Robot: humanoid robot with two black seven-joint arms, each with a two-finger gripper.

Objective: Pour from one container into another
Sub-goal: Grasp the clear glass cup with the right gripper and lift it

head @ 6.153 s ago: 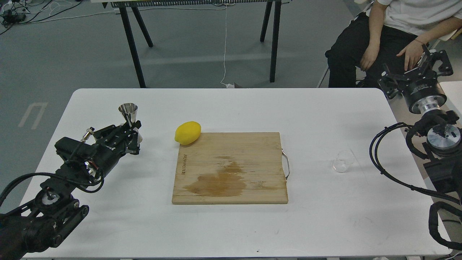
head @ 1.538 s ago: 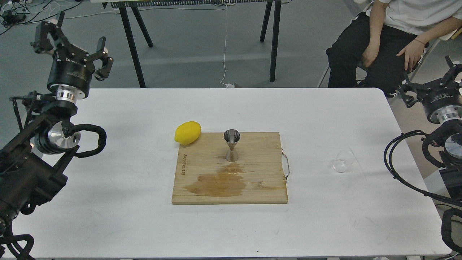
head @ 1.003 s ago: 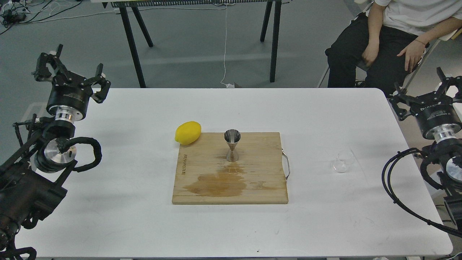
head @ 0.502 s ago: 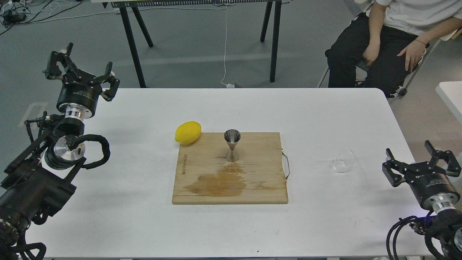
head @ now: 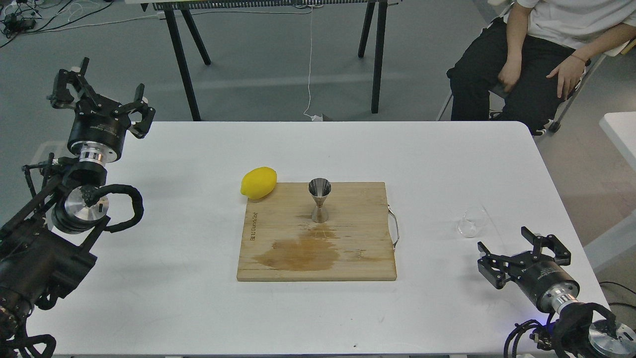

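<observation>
The wet stain [head: 307, 249] reaches as far as the jigger's foot. I should expect some liquid to spill from the cup [head: 469, 226] onto the board when I pour.
The small clear glass cup [head: 471, 222] rests on the white table [head: 447, 164] to the right of the board. The steel hourglass jigger [head: 319, 199] stands upright on the wooden cutting board [head: 348, 248], near its far edge. My right gripper [head: 521, 252] is open, low over the table's front right, a short way nearer than the cup and empty. My left gripper [head: 99, 94] is open too, raised above the table's far left corner, holding nothing.
A yellow lemon [head: 258, 182] lies at the board's far left corner. The board has a wet stain [head: 298, 251] and a metal handle [head: 394, 228] on its right side. A seated person [head: 536, 54] is behind the table's far right; black table legs [head: 184, 64] stand behind.
My right arm dropped from far right beside the table to low over the front right, then shifted left toward the cup. My left gripper rose and opened. Earlier the jigger went from left gripper to board.
</observation>
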